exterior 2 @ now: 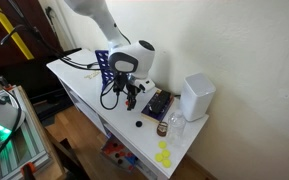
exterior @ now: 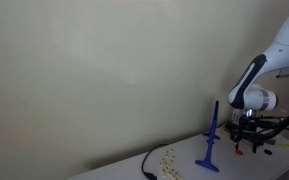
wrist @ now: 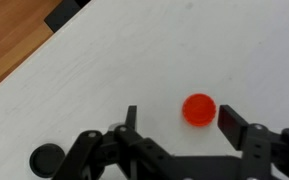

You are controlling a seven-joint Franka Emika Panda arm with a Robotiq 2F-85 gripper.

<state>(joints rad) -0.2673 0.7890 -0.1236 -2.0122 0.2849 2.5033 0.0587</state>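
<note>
The red disc (wrist: 198,110) is close to one finger of the robot's open gripper, so next the gripper moves over to centre its fingers above the disc before the gripper goes down.
In the wrist view a small red disc (wrist: 199,109) lies flat on the white table (wrist: 134,50). My gripper (wrist: 179,116) hangs just above it, open. The disc sits between the two fingers, closer to the right finger (wrist: 229,117), and touches neither. In both exterior views the gripper (exterior: 246,135) (exterior 2: 132,90) points down, low over the table top. The disc itself can be seen there, on the table just under the fingers.
A blue upright stand (exterior: 211,140) (exterior 2: 106,68) is beside the arm. A small black disc (wrist: 47,158) (exterior 2: 139,124) lies close by. A white box (exterior 2: 197,97), a dark tray (exterior 2: 156,104), a clear plastic bottle (exterior 2: 174,124) and yellow discs (exterior 2: 164,155) are further along. A black cable (exterior: 147,165) trails on the table.
</note>
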